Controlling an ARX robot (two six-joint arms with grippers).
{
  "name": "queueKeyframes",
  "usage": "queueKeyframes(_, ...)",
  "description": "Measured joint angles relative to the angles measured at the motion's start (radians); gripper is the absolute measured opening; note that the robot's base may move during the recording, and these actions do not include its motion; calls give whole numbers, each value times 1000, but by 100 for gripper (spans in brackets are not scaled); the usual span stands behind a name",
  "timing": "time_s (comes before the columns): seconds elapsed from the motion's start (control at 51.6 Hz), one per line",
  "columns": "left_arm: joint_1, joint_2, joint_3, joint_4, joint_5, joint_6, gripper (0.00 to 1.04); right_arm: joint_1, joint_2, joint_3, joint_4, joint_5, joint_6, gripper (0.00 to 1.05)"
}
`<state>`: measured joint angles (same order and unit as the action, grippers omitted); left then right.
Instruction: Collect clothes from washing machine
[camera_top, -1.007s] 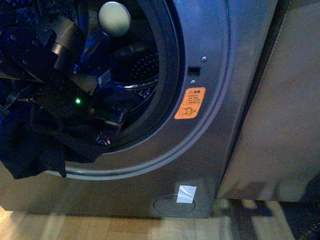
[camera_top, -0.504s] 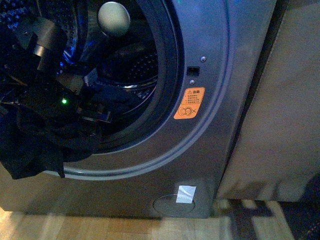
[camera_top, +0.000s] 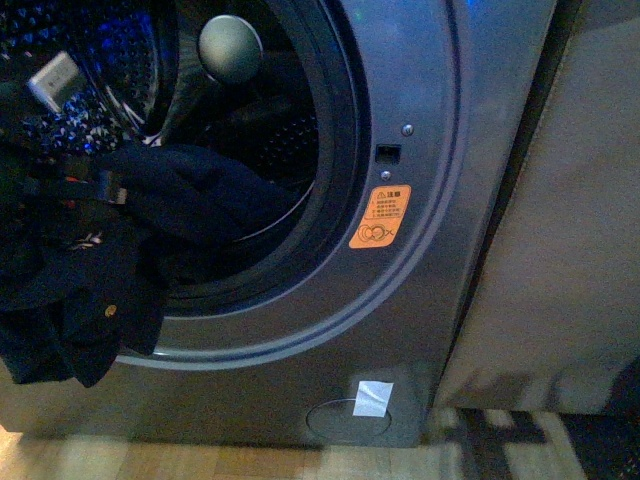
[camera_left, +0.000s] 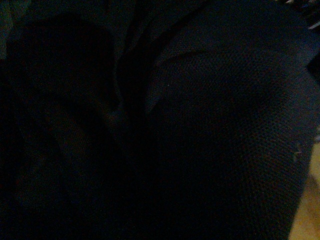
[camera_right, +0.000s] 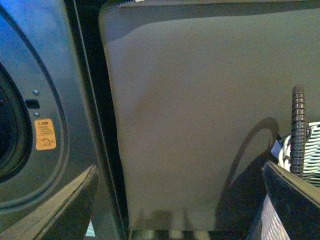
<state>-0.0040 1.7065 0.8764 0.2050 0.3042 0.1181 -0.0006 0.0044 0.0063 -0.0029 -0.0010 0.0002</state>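
Note:
I expect the drum to be empty when I carry the bulging navy clothes (camera_top: 195, 190) away, because the perforated drum (camera_top: 290, 145) looks clear behind them.
The washing machine (camera_top: 420, 150) is grey with its round mouth open, and the perforated drum (camera_top: 280, 130) shows inside. The clothes (camera_top: 180, 195), dark navy fabric, bulge out of the mouth and hang over the lower rim at the left (camera_top: 70, 320). My left gripper is shut on the clothes and is partly hidden by the fabric; a pale part of the arm (camera_top: 55, 80) shows, with dark parts of the arm and wrist beside it. The left wrist view is dark. My right gripper (camera_right: 180, 210) is open and empty, facing a grey-beige panel (camera_right: 200, 110) beside the machine (camera_right: 45, 60).
An orange warning sticker (camera_top: 379, 217) is on the machine's front, and a white label (camera_top: 372, 397) is near its base. A woven basket (camera_right: 305, 150) with a dark twisted handle stands by my right finger. Wooden floor (camera_top: 250, 460) lies below.
My left arm has drawn back to the left out of the drum. The clothes have come with it and now bulge out of the mouth. The arm's green light no longer shows.

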Motion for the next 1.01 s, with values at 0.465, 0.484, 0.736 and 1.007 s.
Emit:
queueKeyframes(0.465, 65, -613, -37, -48, 301, 25, 9, 0, 0, 0, 0, 0, 0, 97)
queueKeyframes(0.484, 63, -615, -28, -48, 304, 21, 9, 0, 0, 0, 0, 0, 0, 97)
queueKeyframes(0.736, -91, -597, 246, -73, 260, -27, 9, 0, 0, 0, 0, 0, 0, 97)
queueKeyframes(1.007, -433, -409, 678, -142, 89, -43, 9, 0, 0, 0, 0, 0, 0, 97)
